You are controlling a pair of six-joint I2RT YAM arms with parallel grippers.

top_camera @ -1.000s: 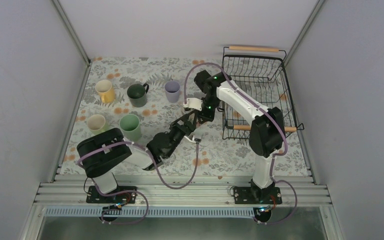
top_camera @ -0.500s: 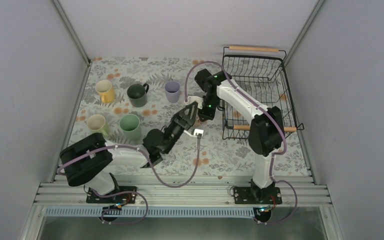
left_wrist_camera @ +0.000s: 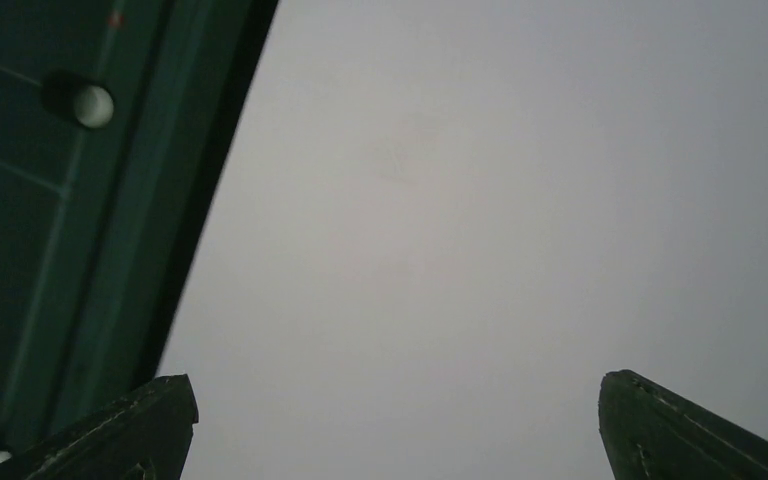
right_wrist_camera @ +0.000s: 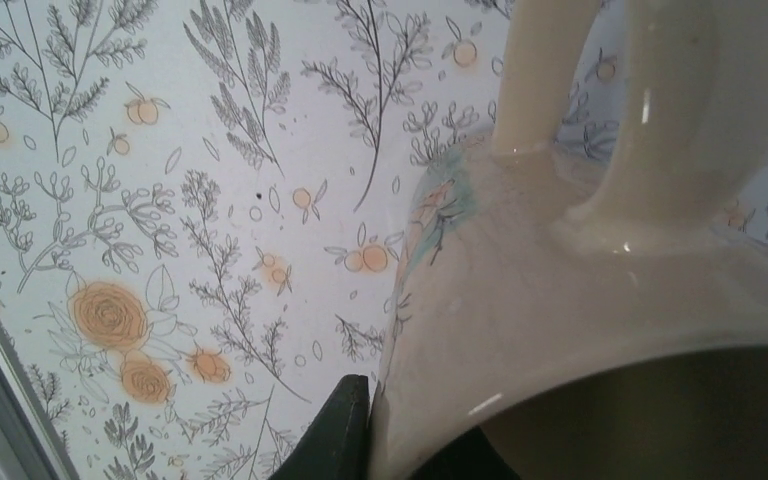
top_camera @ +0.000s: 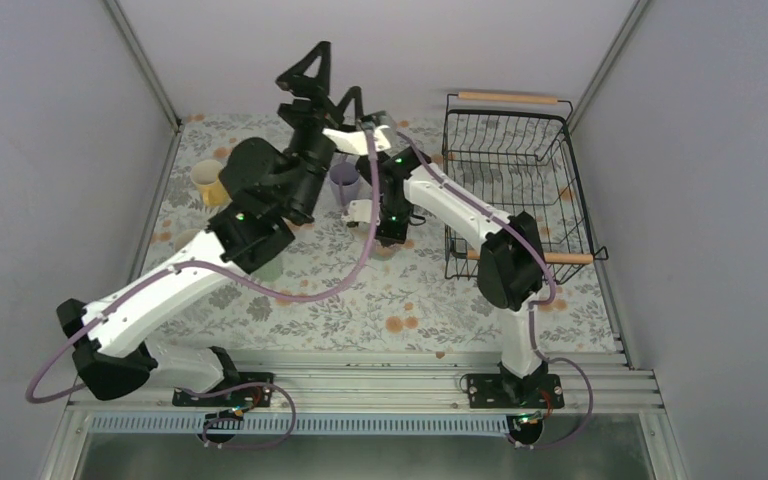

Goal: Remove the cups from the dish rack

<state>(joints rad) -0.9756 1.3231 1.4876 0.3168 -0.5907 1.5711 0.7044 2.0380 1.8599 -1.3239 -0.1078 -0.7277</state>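
Observation:
The beige mug (right_wrist_camera: pixel 560 290) is hanging rim up over open tablecloth, still to the right of the free spot (top_camera: pixel 342 250) in front of the lavender mug, so my right gripper should move it left and lower it there until it stands.
My right gripper (top_camera: pixel 382 222) is shut on the rim of a beige mug (top_camera: pixel 359 210), held low over the floral tablecloth just left of the black wire dish rack (top_camera: pixel 516 150). In the right wrist view the mug (right_wrist_camera: pixel 570 280) fills the right side, handle pointing away, with one finger (right_wrist_camera: pixel 345 435) against its outer wall. My left gripper (top_camera: pixel 328 80) is open and empty, raised high near the back wall; its wrist view shows only grey wall between the fingertips (left_wrist_camera: pixel 150 425). A lavender mug (top_camera: pixel 343 184) and a yellow mug (top_camera: pixel 206 181) stand on the table. No cup shows in the rack.
The left arm (top_camera: pixel 260 195) stretches diagonally over the table's left half and hides the other mugs there; a mint green edge (top_camera: pixel 268 268) peeks out under it. Grey walls close in the back and both sides. The rack's wooden handles (top_camera: pixel 513 97) lie front and back.
The left arm has swung from low over the table's middle up and back toward the rear wall. The right gripper has shifted a little left with the beige mug.

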